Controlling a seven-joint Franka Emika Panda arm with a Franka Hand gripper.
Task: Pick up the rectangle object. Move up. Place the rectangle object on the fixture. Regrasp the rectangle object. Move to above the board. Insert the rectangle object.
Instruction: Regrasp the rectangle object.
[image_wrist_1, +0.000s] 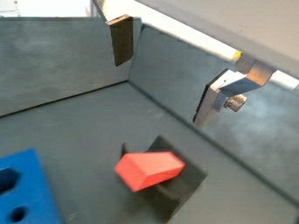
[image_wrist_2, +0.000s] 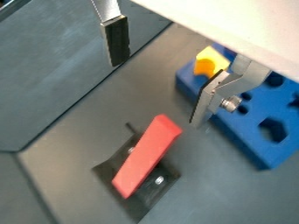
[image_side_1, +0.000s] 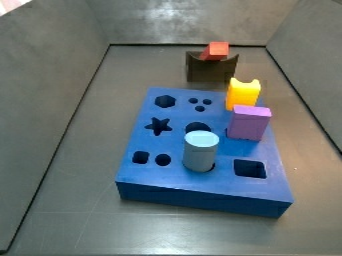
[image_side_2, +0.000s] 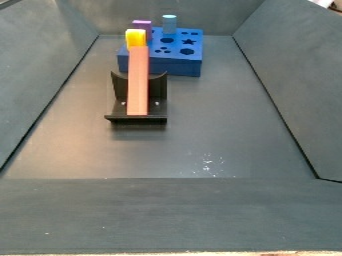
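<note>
My gripper will lift the rectangle object (image_side_1: 215, 50) free and leave the fixture standing, because the rectangle object just leans in the fixture's open top (image_side_1: 211, 61).
The rectangle object is a long red-orange block (image_side_2: 138, 82) that rests tilted on the fixture (image_side_2: 138, 108), a dark bracket on a base plate. It also shows in both wrist views (image_wrist_1: 149, 169) (image_wrist_2: 146, 156), and end-on in a side view (image_side_1: 217, 49). The blue board (image_side_1: 171, 165) with cut-out holes lies beside the fixture (image_side_1: 203, 68). My gripper (image_wrist_2: 162, 68) is open and empty, well above the block and apart from it, and it also shows in a wrist view (image_wrist_1: 167, 68). The side views do not show the gripper.
On the board stand a yellow notched block (image_side_1: 242, 93), a pink-purple cube (image_side_1: 249, 122) and a light blue cylinder (image_side_1: 201, 150). Grey walls (image_side_1: 67, 110) enclose the dark floor on all sides. The board's corner shows in a wrist view (image_wrist_1: 24, 188).
</note>
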